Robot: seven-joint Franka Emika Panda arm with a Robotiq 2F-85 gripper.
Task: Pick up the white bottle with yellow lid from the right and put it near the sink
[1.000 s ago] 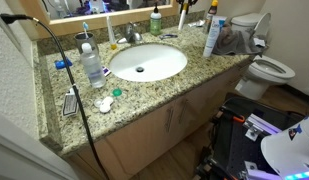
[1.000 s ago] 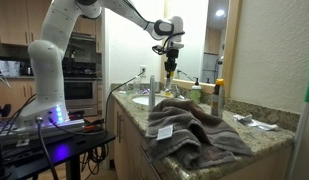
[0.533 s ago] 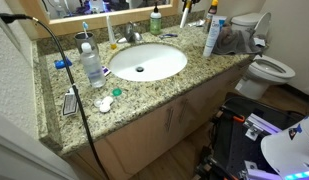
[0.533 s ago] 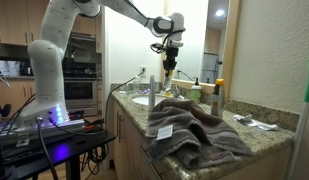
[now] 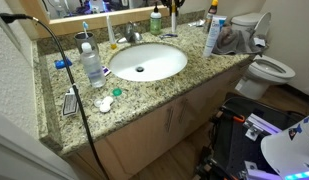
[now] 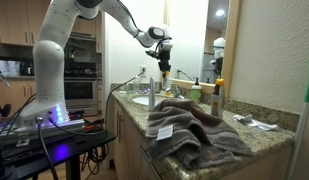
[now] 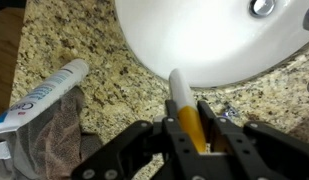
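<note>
The white bottle is hanging high toward the sink's far rim [image 5: 172, 47], close to the green bottle, so next my gripper swings back and brings it down toward the open front granite [image 5: 196, 77].
My gripper [image 7: 190, 108] is shut on the white bottle with yellow lid [image 7: 181, 90]. The fingers clamp the yellow cap and the white body points away from the wrist. It hangs above the granite top just beside the rim of the white oval sink [image 7: 209, 55]. In an exterior view the gripper [image 6: 164, 62] holds the bottle [image 6: 165, 77] above the counter. In an exterior view the gripper [image 5: 173, 6] shows at the top edge, behind the sink [image 5: 164, 68]; the bottle is hard to make out there.
A tall white bottle with blue label [image 5: 212, 35] and a grey towel [image 5: 234, 40] lie on the counter's right end. A green bottle [image 5: 155, 20] and chrome tap [image 5: 132, 36] stand behind the basin. A clear bottle [image 5: 92, 65] and black cable [image 5: 62, 70] are to its left.
The gripper, still holding the small bottle, has moved sideways from the tall bottle's end of the counter towards the sink.
</note>
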